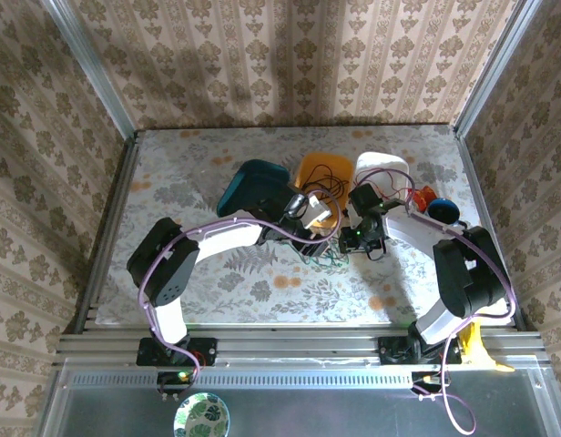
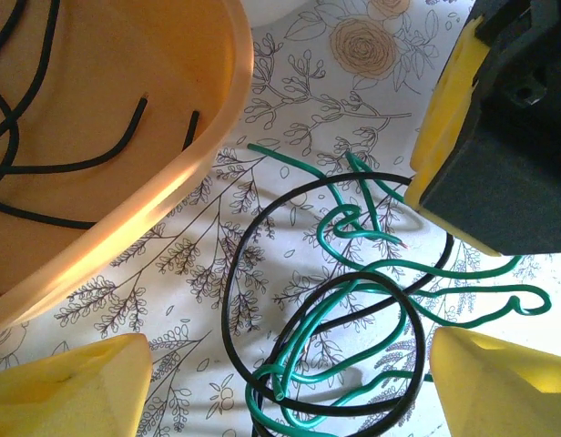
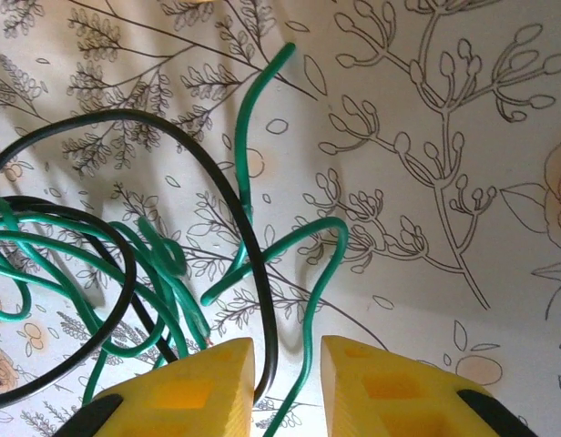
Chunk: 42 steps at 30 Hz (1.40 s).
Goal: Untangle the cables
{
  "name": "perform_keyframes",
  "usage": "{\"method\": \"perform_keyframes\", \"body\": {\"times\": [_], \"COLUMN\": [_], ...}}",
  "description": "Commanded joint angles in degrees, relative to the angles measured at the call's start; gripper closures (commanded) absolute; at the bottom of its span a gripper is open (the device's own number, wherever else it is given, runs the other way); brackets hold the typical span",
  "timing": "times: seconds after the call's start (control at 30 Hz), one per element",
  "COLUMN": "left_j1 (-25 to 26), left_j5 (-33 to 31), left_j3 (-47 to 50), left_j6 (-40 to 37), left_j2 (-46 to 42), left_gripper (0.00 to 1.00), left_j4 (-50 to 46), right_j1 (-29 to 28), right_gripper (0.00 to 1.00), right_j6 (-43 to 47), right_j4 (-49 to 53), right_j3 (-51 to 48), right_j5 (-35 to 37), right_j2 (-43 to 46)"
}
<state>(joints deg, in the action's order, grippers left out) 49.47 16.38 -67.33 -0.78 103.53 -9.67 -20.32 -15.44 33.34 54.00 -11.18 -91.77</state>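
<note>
My left gripper needs to hold the green loops still [image 2: 279,382] while my right gripper pulls the black cable out, because the black ring [image 2: 379,277] goes through the green loops.
A tangle of green and black cables [image 1: 323,253] lies on the flowered tablecloth between my two grippers. In the left wrist view the green loops [image 2: 353,273] and a black ring [image 2: 262,273] lie on the cloth. My left gripper [image 2: 290,382] hovers over them, open wide, with one yellow finger on each side. My right gripper [image 3: 288,382] stands narrowly open at the tangle's edge. One black cable [image 3: 262,300] and one green cable [image 3: 319,291] run through its gap, and neither looks pinched. More black cable pieces [image 2: 80,164] lie in the orange bowl [image 2: 198,137].
The orange bowl [image 1: 321,173], a teal container [image 1: 253,187] and a white bowl [image 1: 381,166] stand just behind the tangle. Red and blue items [image 1: 435,202] sit at the right. The right gripper's yellow finger [image 2: 444,118] is close beside the tangle.
</note>
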Motion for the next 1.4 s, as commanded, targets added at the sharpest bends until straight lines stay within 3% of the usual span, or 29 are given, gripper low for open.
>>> {"method": "perform_keyframes", "body": {"times": [0.0,0.2,0.47,0.7,0.93,1.07,1.13,1.37], "left_j1": [0.5,1.1,1.4,1.0,-0.8,-1.2,-1.1,-1.4], "left_j5": [-0.5,-0.9,-2.3,-2.8,-0.5,0.3,0.4,-0.6], "left_j3": [0.5,1.2,1.9,3.4,6.2,6.9,7.1,10.2], "left_j6": [-1.6,-2.2,-4.0,-3.3,0.2,1.7,2.1,2.6], "left_j2": [0.8,2.1,5.5,9.0,10.7,11.2,11.0,8.3], "left_gripper": [0.19,0.19,0.19,0.24,0.52,0.88,1.0,1.0], "left_j4": [-0.6,-0.6,0.0,3.5,8.1,9.9,10.1,10.2], "right_j1": [-0.6,-0.7,0.4,5.8,10.0,11.1,11.2,12.8], "right_gripper": [0.72,0.95,0.97,0.98,0.98,0.98,0.97,0.97], "right_j6": [1.6,1.1,0.2,-5.2,-8.9,-9.4,-9.7,-12.7], "right_j4": [0.3,0.1,-2.3,-6.7,-7.7,-6.9,-6.0,-3.5], "right_j3": [0.7,1.0,0.6,-1.3,-2.7,-2.7,-2.5,-3.6], "right_j5": [-1.5,0.2,-4.7,-15.2,-15.8,-12.7,-8.5,12.6], "right_j2": [0.0,0.6,9.9,16.6,23.0,25.1,26.1,32.8]}}
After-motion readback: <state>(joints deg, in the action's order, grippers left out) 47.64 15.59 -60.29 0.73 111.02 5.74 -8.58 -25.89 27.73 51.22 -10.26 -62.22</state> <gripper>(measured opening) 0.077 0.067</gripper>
